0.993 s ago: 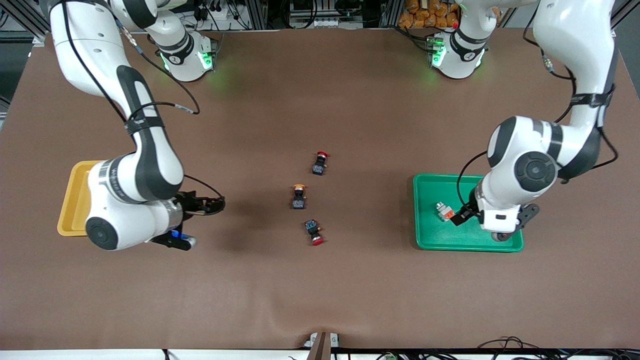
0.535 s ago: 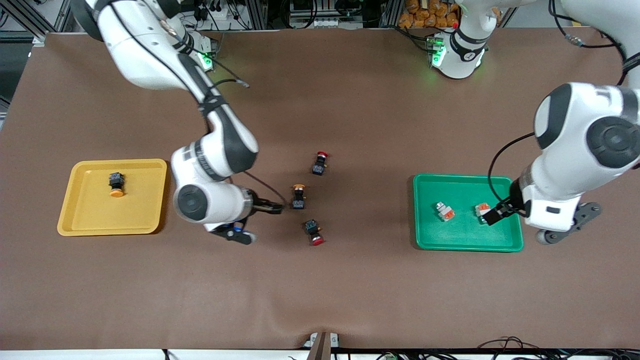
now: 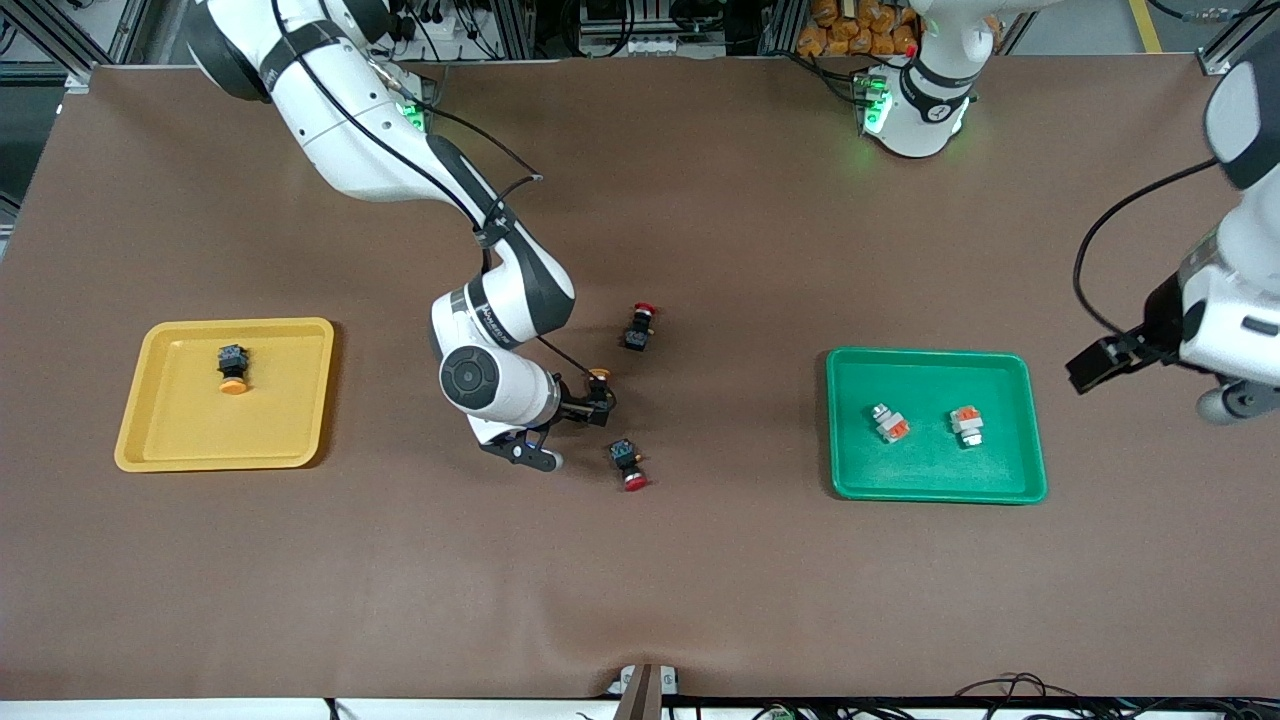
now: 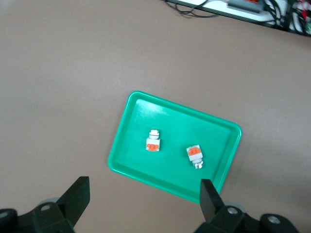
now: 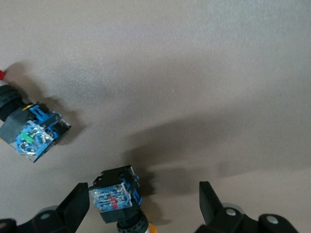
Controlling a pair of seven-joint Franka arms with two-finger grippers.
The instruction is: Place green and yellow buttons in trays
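Observation:
My right gripper will make the yellow-capped button (image 5: 119, 198) slide inward and turn square when I close its fingers, since the button lies slanted beside a finger (image 5: 75, 206).
The yellow tray (image 3: 150, 440) lies toward the right arm's end and holds one yellow-capped button (image 3: 232, 368). Two white-silver switch pieces (image 3: 889, 423) (image 3: 967, 423) lie in the green tray (image 3: 935, 490), also seen in the left wrist view as pieces (image 4: 153, 142) (image 4: 195, 155) in the tray (image 4: 116, 162). A second yellow-capped button (image 3: 600, 380) (image 5: 114, 196) lies mid-table. My right gripper (image 3: 590, 405) (image 5: 143, 206) is down around it, open, the button close to one finger. My left gripper (image 3: 1095, 362) (image 4: 143, 201) hangs open and empty, high beside the green tray.
Two red-capped black pushbuttons lie mid-table: one (image 3: 640, 326) farther from the front camera than the right gripper, one (image 3: 628, 463) (image 5: 34, 136) nearer and close beside it. Brown table cover all round.
My right gripper has swung from beside the yellow tray to the middle yellow-capped button. My left gripper has drawn up and away from the green tray, uncovering a second switch piece there.

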